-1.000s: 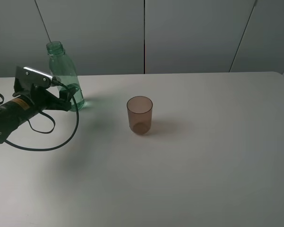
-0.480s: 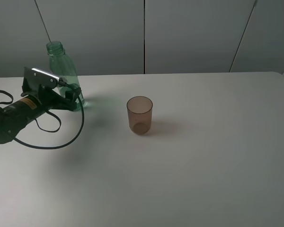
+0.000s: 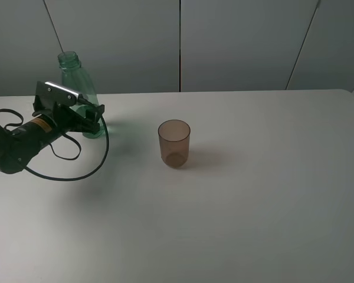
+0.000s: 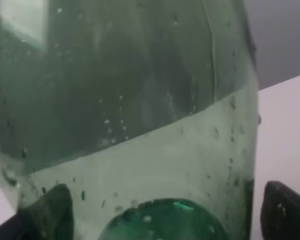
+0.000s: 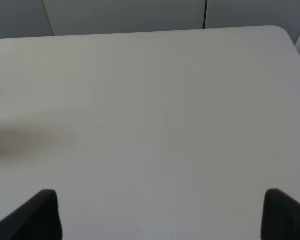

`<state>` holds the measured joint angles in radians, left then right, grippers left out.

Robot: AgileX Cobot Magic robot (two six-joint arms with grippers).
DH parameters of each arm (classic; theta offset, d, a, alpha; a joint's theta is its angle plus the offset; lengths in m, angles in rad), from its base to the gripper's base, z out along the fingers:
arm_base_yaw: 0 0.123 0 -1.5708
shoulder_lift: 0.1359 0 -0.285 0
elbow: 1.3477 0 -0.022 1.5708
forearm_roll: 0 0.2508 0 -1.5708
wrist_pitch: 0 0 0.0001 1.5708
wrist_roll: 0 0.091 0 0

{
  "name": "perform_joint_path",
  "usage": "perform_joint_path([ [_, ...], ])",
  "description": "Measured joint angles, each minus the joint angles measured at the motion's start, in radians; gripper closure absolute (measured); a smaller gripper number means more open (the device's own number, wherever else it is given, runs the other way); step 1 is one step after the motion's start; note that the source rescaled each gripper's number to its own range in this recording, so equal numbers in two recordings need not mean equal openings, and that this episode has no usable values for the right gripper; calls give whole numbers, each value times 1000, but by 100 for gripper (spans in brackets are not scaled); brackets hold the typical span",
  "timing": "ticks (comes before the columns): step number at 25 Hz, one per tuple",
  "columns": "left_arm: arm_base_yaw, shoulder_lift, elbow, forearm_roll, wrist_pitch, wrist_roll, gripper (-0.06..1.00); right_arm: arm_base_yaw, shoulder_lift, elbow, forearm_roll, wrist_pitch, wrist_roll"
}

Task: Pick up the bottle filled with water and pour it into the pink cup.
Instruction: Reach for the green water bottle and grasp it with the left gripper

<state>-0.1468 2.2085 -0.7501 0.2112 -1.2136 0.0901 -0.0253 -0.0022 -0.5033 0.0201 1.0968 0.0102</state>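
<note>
The water in the bottle (image 3: 81,85) should flow in a thin stream into the pink cup when I tip the bottle opening-down, because the open neck (image 3: 69,59) is narrow.
The green transparent bottle (image 3: 78,79) stands upright and uncapped at the table's back left, partly filled with water. My left gripper (image 3: 93,121) is low at the bottle's body with its fingers on either side of it, open. In the left wrist view the bottle (image 4: 140,100) fills the picture and the left gripper (image 4: 165,215) has its dark fingertips (image 4: 285,212) at both sides. The pink cup (image 3: 174,143) stands upright and empty near the table's middle, to the right of the bottle. My right gripper (image 5: 162,217) is open over bare table, out of the exterior view.
The white table (image 3: 253,206) ends at a grey panelled wall (image 3: 236,41) at the back. The left arm's black cable (image 3: 76,174) loops down onto the table in front of the bottle.
My left gripper has moved right and towards the back, so its fingers now straddle the bottle's lower body. The bottle and the cup have not moved.
</note>
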Motion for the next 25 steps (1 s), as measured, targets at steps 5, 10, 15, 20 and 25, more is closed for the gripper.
perform_joint_path([
  [5,-2,14,-30,3,0,0,-1,0,0,0,0,0,0],
  [10,-2,45,-44,3,0,0,-1,0,0,0,0,0,0],
  [15,-2,59,-54,9,2,0,-1,0,0,0,0,0,0],
  [20,-2,59,-54,11,0,0,-1,0,0,0,0,0,0],
  [25,-2,59,-54,11,0,0,-1,0,0,0,0,0,0],
])
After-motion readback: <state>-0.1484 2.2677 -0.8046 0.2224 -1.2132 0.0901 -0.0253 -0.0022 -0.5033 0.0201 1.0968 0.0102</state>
